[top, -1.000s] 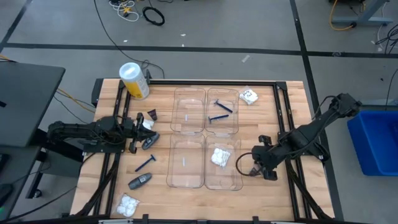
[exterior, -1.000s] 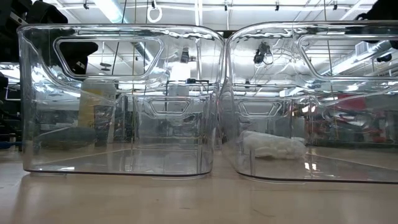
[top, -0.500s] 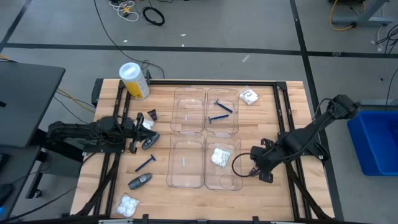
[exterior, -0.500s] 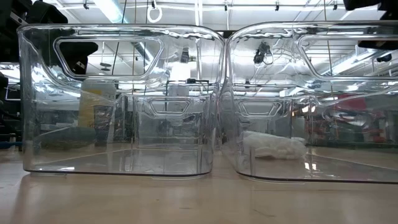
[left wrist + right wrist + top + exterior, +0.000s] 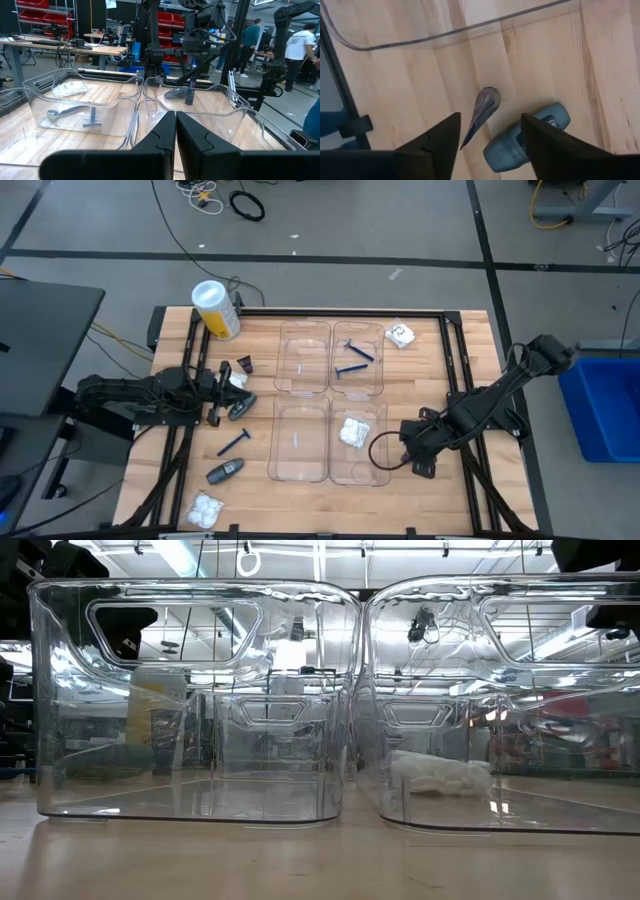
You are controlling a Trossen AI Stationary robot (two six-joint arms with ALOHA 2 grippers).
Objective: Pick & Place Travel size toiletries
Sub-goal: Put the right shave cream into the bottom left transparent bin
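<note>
I can see the dark grey bottle next to the dark blue shave cream tube between my right gripper's fingers, so next I center over the shave cream tube and grab only that tube.
My right gripper points down, open, over the wood just right of the near right tray. Between its fingers, on the wood below, show a dark blue shave cream tube standing upright and a dark grey oval bottle lying on its side; the fingers stand on either side of them, apart. A white packet lies in the near right tray and two blue razors in the far right one. My left gripper waits shut at the table's left.
On the left wood lie a blue razor, two grey bottles, a dark cone and a white packet. Another packet lies far right. A yellow-and-white cylinder stands at the far left corner. The two left trays hold nothing.
My right gripper has sunk a little and shifted toward the table's near edge, beside the near right tray, rolling its wrist somewhat.
</note>
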